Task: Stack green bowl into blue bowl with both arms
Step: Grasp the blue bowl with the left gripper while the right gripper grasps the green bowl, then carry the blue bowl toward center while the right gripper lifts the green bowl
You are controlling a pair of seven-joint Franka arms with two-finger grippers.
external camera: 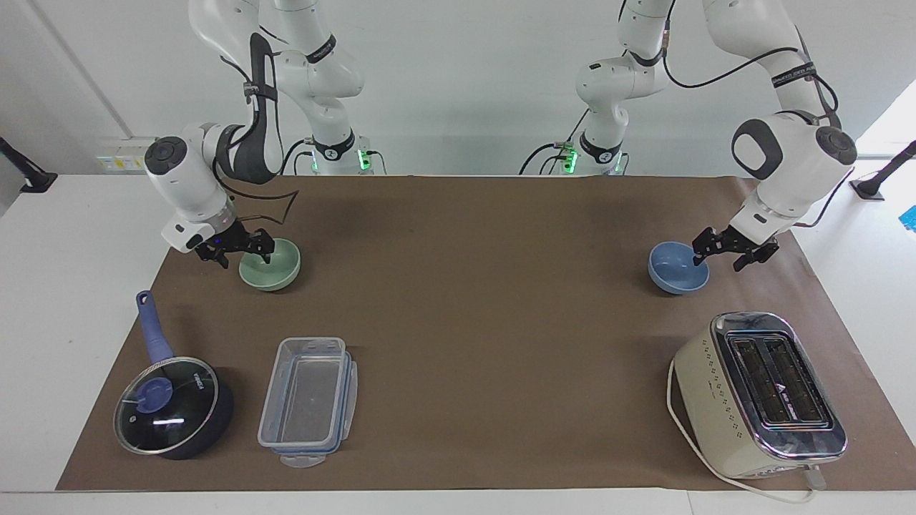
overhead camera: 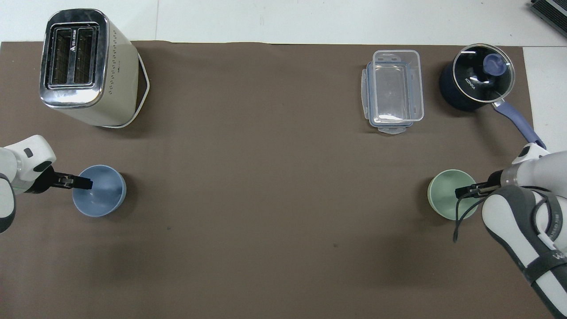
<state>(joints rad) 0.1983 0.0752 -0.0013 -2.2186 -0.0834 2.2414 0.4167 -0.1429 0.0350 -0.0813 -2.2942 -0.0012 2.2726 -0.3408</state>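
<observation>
The blue bowl (overhead camera: 99, 191) will be hidden underneath when I stack the two bowls, because its rim looks about as wide as the green bowl's rim (overhead camera: 451, 170).
The green bowl (external camera: 278, 267) stands on the brown mat toward the right arm's end of the table; it also shows in the overhead view (overhead camera: 445, 200). My right gripper (external camera: 242, 256) is open and low at the bowl's rim, one finger over the inside and one outside; the overhead view shows it too (overhead camera: 460, 192). The blue bowl (external camera: 676, 276) stands toward the left arm's end and shows in the overhead view (overhead camera: 104, 196). My left gripper (external camera: 718, 257) is open at that bowl's rim in the same way, as the overhead view shows (overhead camera: 86, 183).
A cream and chrome toaster (external camera: 758, 393) stands farther from the robots than the blue bowl. A clear plastic container (external camera: 308, 400) and a dark blue saucepan with a glass lid (external camera: 172, 408) stand farther out than the green bowl. The brown mat (external camera: 472, 322) covers the table.
</observation>
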